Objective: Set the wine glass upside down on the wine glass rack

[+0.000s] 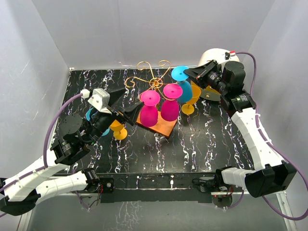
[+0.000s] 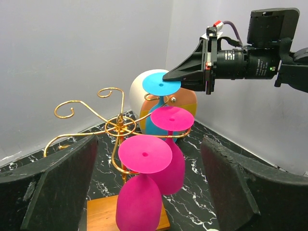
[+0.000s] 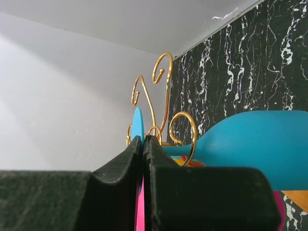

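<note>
I should keep sliding the blue wine glass's stem in with my right gripper until the glass's foot rests at the gold curl. The stem is at the curl now, and the foot is above.
The blue wine glass hangs upside down at the right side of the wine glass rack, foot up and bowl below. My right gripper is shut on the edge of that foot; in the right wrist view the stem runs by a gold curl to the bowl. My left gripper stands open, facing the rack from the left with nothing between its fingers. The left wrist view shows the blue foot pinched in the right gripper.
Two magenta glasses hang upside down on the rack over its wooden base. A yellow glass stands by my left gripper, another right of the rack. A white rounded object sits at the back right.
</note>
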You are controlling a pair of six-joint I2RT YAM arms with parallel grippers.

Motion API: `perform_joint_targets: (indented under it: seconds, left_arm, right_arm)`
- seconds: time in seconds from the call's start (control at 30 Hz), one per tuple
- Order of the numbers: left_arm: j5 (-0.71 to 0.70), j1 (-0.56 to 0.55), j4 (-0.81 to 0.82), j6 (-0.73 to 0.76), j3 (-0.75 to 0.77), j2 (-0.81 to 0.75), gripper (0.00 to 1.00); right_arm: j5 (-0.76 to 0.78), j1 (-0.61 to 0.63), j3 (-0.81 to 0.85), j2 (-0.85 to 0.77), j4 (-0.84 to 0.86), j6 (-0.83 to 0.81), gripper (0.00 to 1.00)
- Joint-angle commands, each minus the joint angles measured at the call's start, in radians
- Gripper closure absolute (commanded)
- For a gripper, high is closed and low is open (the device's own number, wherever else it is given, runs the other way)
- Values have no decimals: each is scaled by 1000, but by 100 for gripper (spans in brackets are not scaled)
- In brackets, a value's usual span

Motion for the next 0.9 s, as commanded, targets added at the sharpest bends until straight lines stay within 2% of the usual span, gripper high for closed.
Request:
perform_joint_targets:
  seconds: [0.0,0.33,0.77,0.87]
  left_arm:
    - [-4,0,15,-2,0,-16,14]
    - [-11,0,8,-6,-1,-27,14]
    - [-11,0,4,-14,0,-28,13]
    - [-10,0,4,-14,1,-28,13]
  right_arm:
    - [53,-2,47,6,65,-30,100]
    - [59,-1,68,48,87,-50,100]
    - [-52,4,121,127,108,-105,100]
    - [-62,7,140,143,108,-126,96]
